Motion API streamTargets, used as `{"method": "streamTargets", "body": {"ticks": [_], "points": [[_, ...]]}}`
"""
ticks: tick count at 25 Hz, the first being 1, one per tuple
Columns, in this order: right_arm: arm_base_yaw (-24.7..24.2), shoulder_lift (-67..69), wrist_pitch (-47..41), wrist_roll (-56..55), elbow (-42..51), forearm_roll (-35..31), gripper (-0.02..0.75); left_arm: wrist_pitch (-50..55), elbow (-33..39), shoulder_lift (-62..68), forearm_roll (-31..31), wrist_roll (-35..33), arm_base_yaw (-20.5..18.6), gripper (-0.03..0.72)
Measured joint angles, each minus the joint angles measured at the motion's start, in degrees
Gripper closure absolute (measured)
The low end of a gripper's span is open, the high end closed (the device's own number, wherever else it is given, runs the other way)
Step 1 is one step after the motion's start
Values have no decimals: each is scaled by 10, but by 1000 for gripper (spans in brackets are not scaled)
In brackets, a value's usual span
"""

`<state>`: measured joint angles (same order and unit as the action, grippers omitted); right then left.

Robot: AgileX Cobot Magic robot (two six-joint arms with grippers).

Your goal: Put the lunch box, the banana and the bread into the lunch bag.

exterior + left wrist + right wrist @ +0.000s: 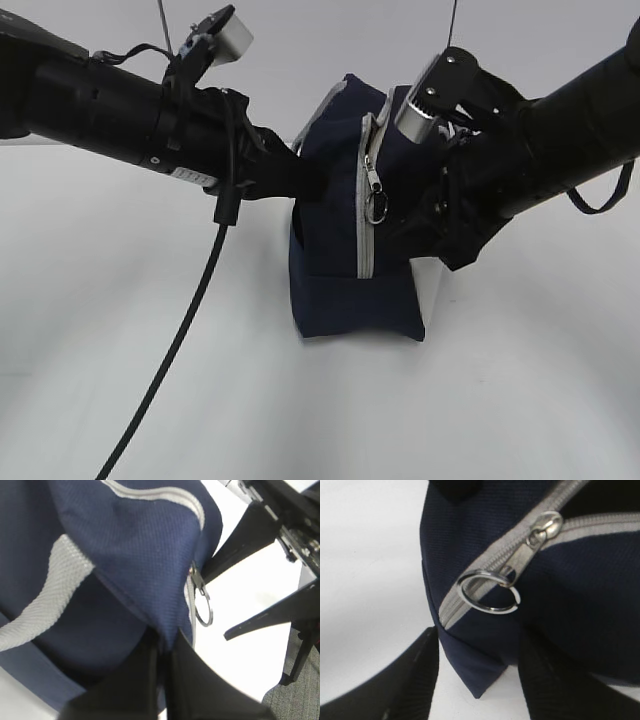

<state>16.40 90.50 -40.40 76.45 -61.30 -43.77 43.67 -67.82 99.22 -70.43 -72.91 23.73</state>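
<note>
The zipper point(498, 552) lies at a slant across the steeply tilted fingers of my right gripper, so next I bring that wrist down and make it level before I close on the ring pull point(376, 208).
The navy lunch bag point(345, 260) stands upright mid-table, its grey zipper with ring pull point(375, 208) facing the camera. My left gripper point(305, 175) is shut on a fold of the bag's fabric at its upper left; the left wrist view shows its jaws point(164, 641) pinching navy cloth beside the ring pull point(202, 610). My right gripper point(422, 215) is at the bag's right side. In the right wrist view it point(479, 647) is open, jaws either side of a bag corner point(480, 672), just below the ring pull point(490, 592). Lunch box, banana and bread are out of view.
The bag's white side panel point(431, 290) shows at its lower right. A black cable point(175, 340) hangs from the left arm to the white table point(120, 400). A grey loop handle point(47, 605) lies across the bag. The right gripper's fingers point(250, 540) show in the left wrist view.
</note>
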Motion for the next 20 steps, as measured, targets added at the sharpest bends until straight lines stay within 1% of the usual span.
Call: {"method": "streamTargets", "body": {"ticks": [3,5,7,10,12,16,20], "points": [[-12,0,5,8,1,-8,335,0,0,0,0,0,0,684],[-34,0,1,11,2,-24,335,0,0,0,0,0,0,684],[-63,0,-23,19,2,-53,335,0,0,0,0,0,0,684],[-107,0,-82,59,2,-124,337,0,0,0,0,0,0,684],[-121,0,-116,87,6,-165,339,0,0,0,1,0,0,684],[-127,0,-139,134,43,-209,339,0,0,0,1,0,0,684],[-128,0,-157,203,88,-269,342,1,0,0,2,0,0,684]]}}
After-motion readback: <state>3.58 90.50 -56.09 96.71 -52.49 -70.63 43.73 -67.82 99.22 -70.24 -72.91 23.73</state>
